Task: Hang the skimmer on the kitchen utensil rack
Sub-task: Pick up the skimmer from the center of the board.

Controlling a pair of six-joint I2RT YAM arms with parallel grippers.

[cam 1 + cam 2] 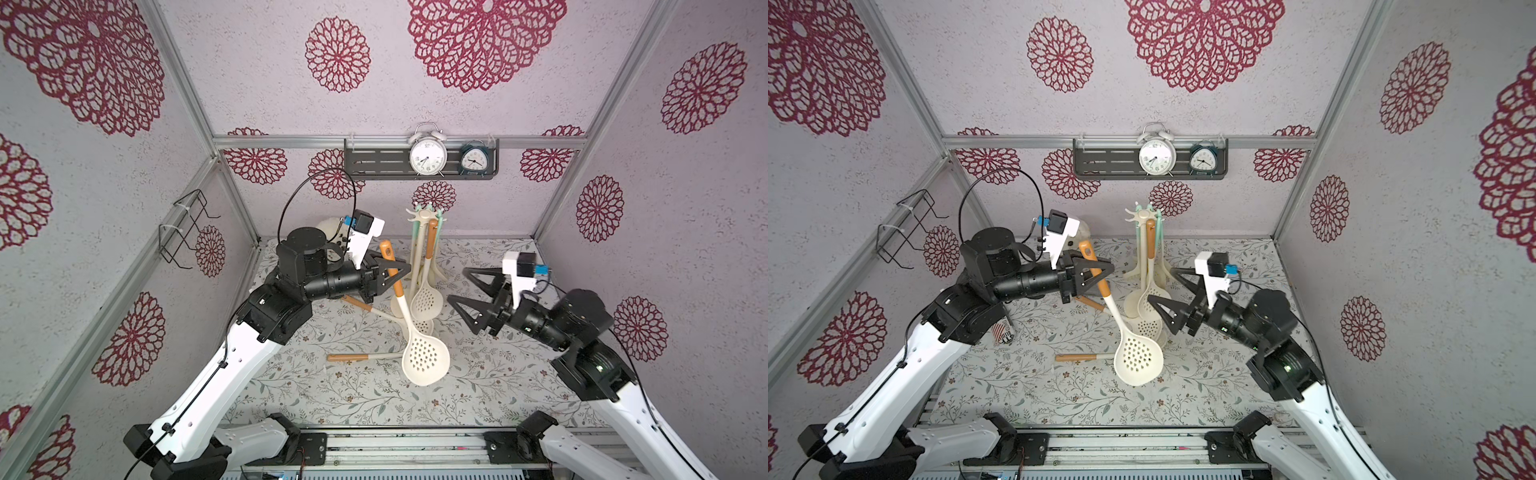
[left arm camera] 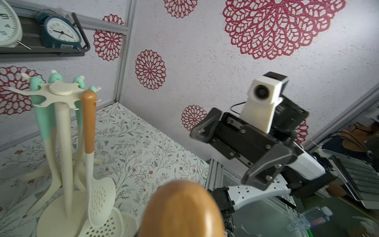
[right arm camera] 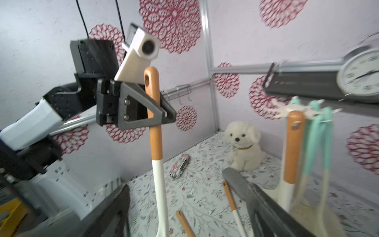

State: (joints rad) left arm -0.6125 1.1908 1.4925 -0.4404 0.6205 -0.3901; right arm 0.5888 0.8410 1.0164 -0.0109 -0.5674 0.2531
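The robot should expect a wide cream head hidden behind the skimmer's perforated head [image 1: 425, 359] when it carries the skimmer aside, because the lying utensil's shaft [image 1: 385, 355] goes out of sight there.
The skimmer [image 1: 426, 357] has a cream perforated head and an orange handle, and it is held almost upright with the head down, well above the mat. My left gripper [image 1: 392, 272] is shut on the orange handle [image 3: 153, 98], just below its hanging hole. In the left wrist view only the handle's tip [image 2: 180, 209] shows. My right gripper [image 1: 457, 284] stands open to the right of the skimmer, holding nothing; its fingers [image 3: 235, 182] stop short of the white shaft. The kitchen utensil rack [image 1: 426, 214], a cream pole with a hook crown [image 2: 61, 90], rises just behind.
An orange-handled skimmer [image 1: 432, 245] and mint-handled utensils [image 2: 41, 115] hang on the rack. Two orange-handled utensils [image 1: 349, 357] [image 1: 357, 303] lie on the mat. A plush dog [image 3: 244, 143] sits at the back left. A grey shelf [image 1: 374, 160] with clocks and a black wire rack [image 1: 183, 228] hang on the walls.
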